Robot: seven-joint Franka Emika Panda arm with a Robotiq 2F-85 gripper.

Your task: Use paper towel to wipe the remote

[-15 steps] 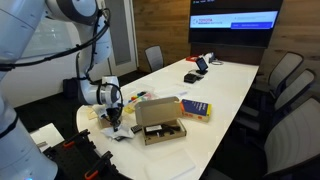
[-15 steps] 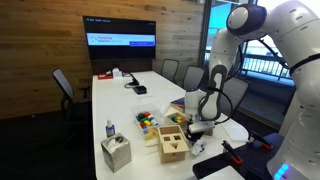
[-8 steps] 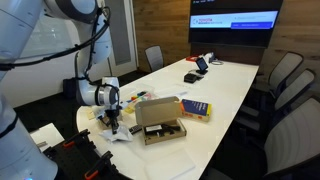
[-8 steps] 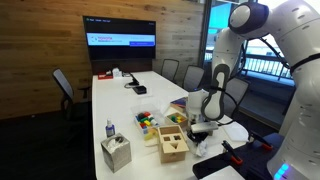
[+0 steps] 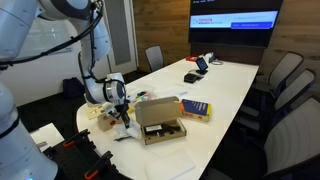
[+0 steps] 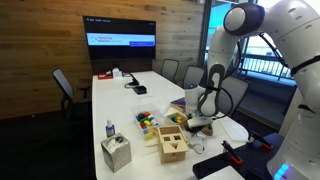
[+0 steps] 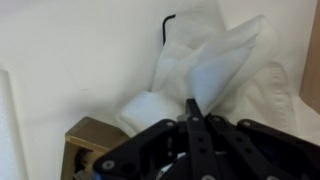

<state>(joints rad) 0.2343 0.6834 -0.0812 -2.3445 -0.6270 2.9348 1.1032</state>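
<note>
The paper towel [image 7: 212,62] is over toward the cardboard box and the remote's black edge [image 7: 166,28] shows past it, so next my gripper sweeps the paper towel back toward that edge of the remote.
My gripper [image 7: 192,108] is shut on the paper towel [image 7: 215,62], a white crumpled scrap that hangs from the fingertips over the white table. In both exterior views the gripper [image 5: 122,113] [image 6: 198,118] hovers a little above the table's near end, beside the cardboard box [image 5: 160,122]. A thin black bar with a hooked end [image 7: 167,28] shows beyond the towel in the wrist view. I cannot tell whether it is the remote. No remote is clear in the exterior views.
A blue and yellow book [image 5: 196,108] lies past the cardboard box. A tissue box [image 6: 116,152], a wooden box [image 6: 172,146] and coloured blocks [image 6: 148,122] stand near the table edge. White paper [image 5: 122,135] lies below the gripper. Chairs surround the table.
The gripper has shifted toward the cardboard box, with the white towel held in its fingers.
</note>
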